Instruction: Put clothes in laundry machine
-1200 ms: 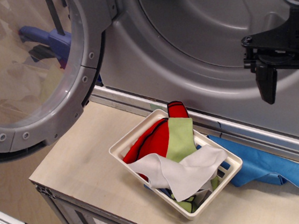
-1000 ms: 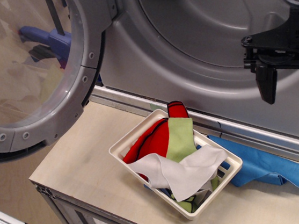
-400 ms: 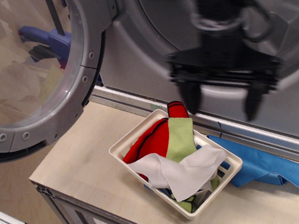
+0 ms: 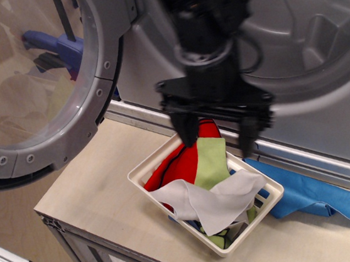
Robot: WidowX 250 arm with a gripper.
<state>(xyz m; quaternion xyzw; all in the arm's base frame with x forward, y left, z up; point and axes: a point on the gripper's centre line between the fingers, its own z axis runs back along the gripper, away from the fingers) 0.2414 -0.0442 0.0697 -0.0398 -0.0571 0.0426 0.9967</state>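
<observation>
I expect the white cloth (image 4: 212, 203) to come away by itself when I lift it, because it lies loosely over the lime green cloth (image 4: 212, 165).
My black gripper (image 4: 219, 137) hangs open just above the far end of a white slotted basket (image 4: 142, 166), its fingers spread wide on either side of the red cloth. In the basket lie a red cloth with black trim (image 4: 177, 164), a lime green cloth (image 4: 209, 162) and a white cloth (image 4: 216, 199) on top at the front. A blue cloth (image 4: 302, 193) lies on the table to the right of the basket. The grey laundry machine (image 4: 291, 42) stands behind with its drum mouth open; its round door (image 4: 37, 90) is swung open to the left.
The basket sits on a light wooden table (image 4: 96, 190) whose front edge runs along the bottom left. A metal sill (image 4: 142, 122) runs under the machine's front. Blue objects show through the door window (image 4: 58, 46).
The arm has swung from the right edge of the view leftward and down across the drum mouth, and now hovers over the basket's far end. The clothes have not moved.
</observation>
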